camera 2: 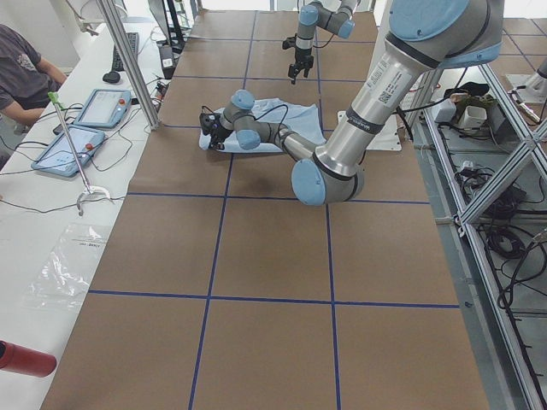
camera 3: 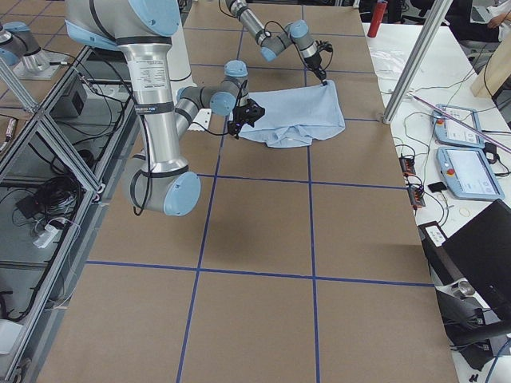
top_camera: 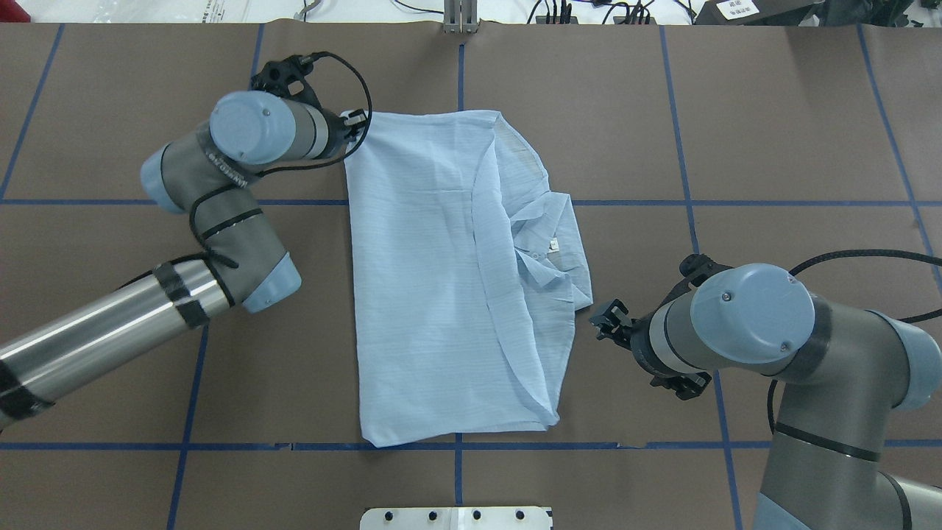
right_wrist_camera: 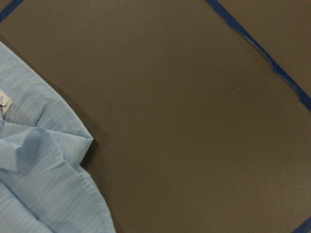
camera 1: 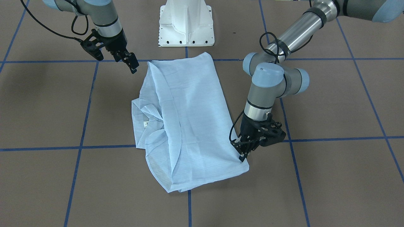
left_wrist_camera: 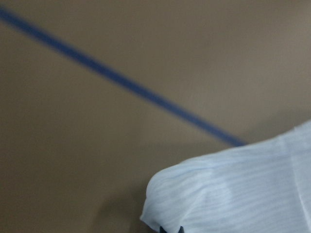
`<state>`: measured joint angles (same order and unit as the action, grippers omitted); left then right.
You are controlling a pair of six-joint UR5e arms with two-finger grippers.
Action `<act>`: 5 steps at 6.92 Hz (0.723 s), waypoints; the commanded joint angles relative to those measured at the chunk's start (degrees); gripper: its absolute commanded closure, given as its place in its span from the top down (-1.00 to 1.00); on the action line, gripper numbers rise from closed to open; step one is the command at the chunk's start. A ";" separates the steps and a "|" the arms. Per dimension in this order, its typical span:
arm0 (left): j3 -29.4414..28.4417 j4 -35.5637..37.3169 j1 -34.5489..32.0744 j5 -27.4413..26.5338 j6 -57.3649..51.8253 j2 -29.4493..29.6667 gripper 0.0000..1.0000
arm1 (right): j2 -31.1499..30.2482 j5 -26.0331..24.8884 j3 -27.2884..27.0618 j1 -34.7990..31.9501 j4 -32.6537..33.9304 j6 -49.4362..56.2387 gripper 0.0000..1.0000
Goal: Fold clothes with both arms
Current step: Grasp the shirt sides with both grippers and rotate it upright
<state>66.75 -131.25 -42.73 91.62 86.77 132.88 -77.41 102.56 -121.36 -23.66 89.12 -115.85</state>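
Observation:
I expect the folded-back strip (camera 1: 169,109) of the shirt to turn outward and cover the white neck label when I pull the hem (camera 1: 181,132), because the hem bends back over the shirt.
The light-blue striped shirt (camera 1: 192,119) (top_camera: 427,294) lies folded lengthwise on the brown table, its collar and white neck label (top_camera: 553,244) showing on the robot's right side. My left gripper (camera 1: 242,157) (top_camera: 358,124) is low at the shirt's far left corner and shut on that corner. The left wrist view shows this pinched cloth corner (left_wrist_camera: 233,189) just over dark fingertips. My right gripper (camera 1: 133,66) (top_camera: 605,321) hangs open above the table, just off the shirt's right edge near the collar and not touching it. Only the shirt's edge (right_wrist_camera: 43,184) and bare table appear in the right wrist view.
The white pedestal base (camera 1: 186,25) stands at the robot's side of the table, close to the shirt's near hem. Blue tape lines (top_camera: 736,201) grid the brown mat. A side bench with tablets (camera 2: 102,107) and a seated person (camera 2: 21,68) runs along the far edge.

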 commanded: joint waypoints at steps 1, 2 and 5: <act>-9.62 -4.71 -2.01 0.14 -0.81 6.07 0.02 | 5.21 -0.95 3.65 -0.07 0.09 -0.34 1.00; -9.36 -4.89 -2.09 0.83 -1.85 5.90 0.29 | 6.90 -4.17 4.72 0.02 0.00 -0.43 1.00; 6.13 -4.10 -3.84 9.94 -4.74 -3.73 0.28 | 17.70 -15.64 16.13 6.39 0.52 0.80 1.00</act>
<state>65.63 -135.52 -45.56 97.20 83.88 133.88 -63.54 93.96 -109.31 -21.02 89.32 -115.57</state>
